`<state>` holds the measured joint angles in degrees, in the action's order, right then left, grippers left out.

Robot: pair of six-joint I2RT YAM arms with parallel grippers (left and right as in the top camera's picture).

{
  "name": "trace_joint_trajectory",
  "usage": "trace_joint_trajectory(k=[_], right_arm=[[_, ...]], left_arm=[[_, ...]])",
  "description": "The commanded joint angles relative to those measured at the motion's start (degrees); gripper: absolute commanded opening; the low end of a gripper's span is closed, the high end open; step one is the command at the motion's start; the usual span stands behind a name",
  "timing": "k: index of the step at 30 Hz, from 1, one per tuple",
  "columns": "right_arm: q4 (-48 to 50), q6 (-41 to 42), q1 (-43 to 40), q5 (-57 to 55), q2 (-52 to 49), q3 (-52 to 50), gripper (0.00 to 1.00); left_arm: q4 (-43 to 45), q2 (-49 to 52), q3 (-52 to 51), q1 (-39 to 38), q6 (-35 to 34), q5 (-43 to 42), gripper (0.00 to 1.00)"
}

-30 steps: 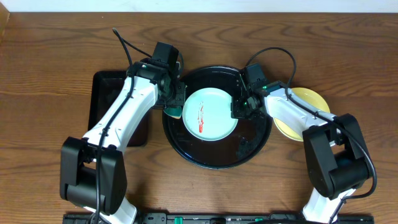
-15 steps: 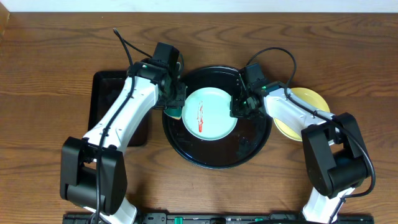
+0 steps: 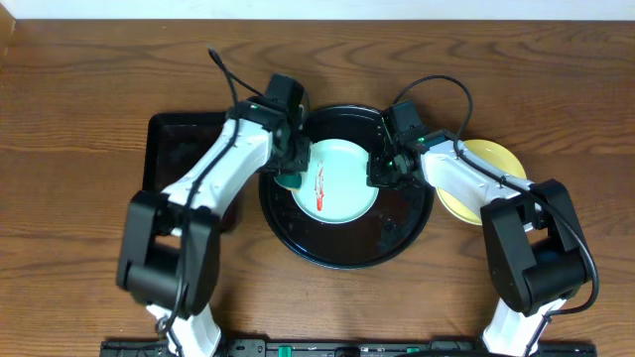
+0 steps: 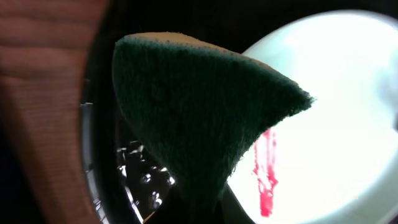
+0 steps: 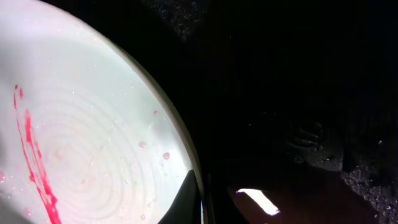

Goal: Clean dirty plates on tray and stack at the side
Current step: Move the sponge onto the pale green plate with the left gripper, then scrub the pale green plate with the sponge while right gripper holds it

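Note:
The sponge in my left gripper is at the plate's edge [image 3: 296,190], off the red smear, so I should wipe the sponge back inward across the smear [image 3: 319,188].
A pale mint-green plate [image 3: 342,178] with a thin red smear [image 3: 319,188] lies in the round black tray [image 3: 342,248]. My left gripper [image 3: 291,171] is shut on a dark green sponge [image 3: 292,181], which hangs over the plate's left edge. In the left wrist view the sponge [image 4: 199,106] fills the middle, with the plate [image 4: 336,112] and smear [image 4: 266,168] to its right. My right gripper [image 3: 377,175] is shut on the plate's right rim. In the right wrist view its fingers [image 5: 200,199] pinch the rim of the plate [image 5: 93,137]. A pale yellow plate [image 3: 496,159] rests on the wood at the right.
A smaller rectangular black tray [image 3: 179,149] sits to the left of the round one, under my left arm. My right arm crosses over the yellow plate. Water drops glisten on the round tray's floor [image 5: 298,143]. Bare wood tabletop [image 3: 79,119] surrounds everything.
My left arm has swung to the right, carrying the sponge from the tray's left rim onto the plate's left edge. The right gripper and the plate have stayed put.

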<state>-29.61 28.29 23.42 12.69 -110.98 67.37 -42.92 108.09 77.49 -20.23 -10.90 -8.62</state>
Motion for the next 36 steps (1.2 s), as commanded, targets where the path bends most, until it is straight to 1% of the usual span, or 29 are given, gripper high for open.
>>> trace_joint_trajectory(k=[1, 8, 11, 15, 17, 19, 23, 28, 32, 36], right_arm=[[0.5, 1.3, 1.1, 0.5, -3.0, -0.5, 0.01], [0.6, 1.3, 1.1, 0.5, -3.0, -0.5, 0.01], [0.6, 1.3, 1.1, 0.5, -3.0, -0.5, 0.01], [0.6, 1.3, 1.1, 0.5, -3.0, -0.5, 0.01], [0.7, 1.3, 1.2, 0.5, -3.0, -0.5, 0.01], [0.7, 1.3, 1.3, 0.5, -3.0, -0.5, 0.01], [0.7, 1.2, 1.4, 0.4, -3.0, -0.5, 0.01], [0.7, 1.2, 1.4, 0.5, -3.0, -0.5, 0.01], [0.7, 1.2, 1.4, 0.4, -3.0, -0.5, 0.01], [0.7, 1.2, 1.4, 0.5, -3.0, -0.5, 0.01]], left_arm=[[0.6, 3.0, -0.5, -1.9, 2.7, -1.2, 0.07], [1.1, 5.2, -0.5, -5.0, 11.5, -10.3, 0.07], [0.3, 5.2, -0.5, -6.3, 13.3, -12.9, 0.07], [-0.2, 5.1, -0.4, -6.8, 13.4, -13.3, 0.07], [1.2, 5.2, -0.4, -6.8, 12.4, -13.1, 0.07], [3.6, 5.1, -0.4, -6.7, 9.0, -11.0, 0.08], [7.8, 5.2, -0.4, -6.7, 1.1, -1.3, 0.07], [8.7, 5.2, -0.5, -6.7, -2.6, 8.0, 0.07], [6.7, 5.3, -0.5, -6.7, -2.5, 7.3, 0.08], [2.3, 5.3, -0.5, -6.8, -0.4, 0.2, 0.07]])
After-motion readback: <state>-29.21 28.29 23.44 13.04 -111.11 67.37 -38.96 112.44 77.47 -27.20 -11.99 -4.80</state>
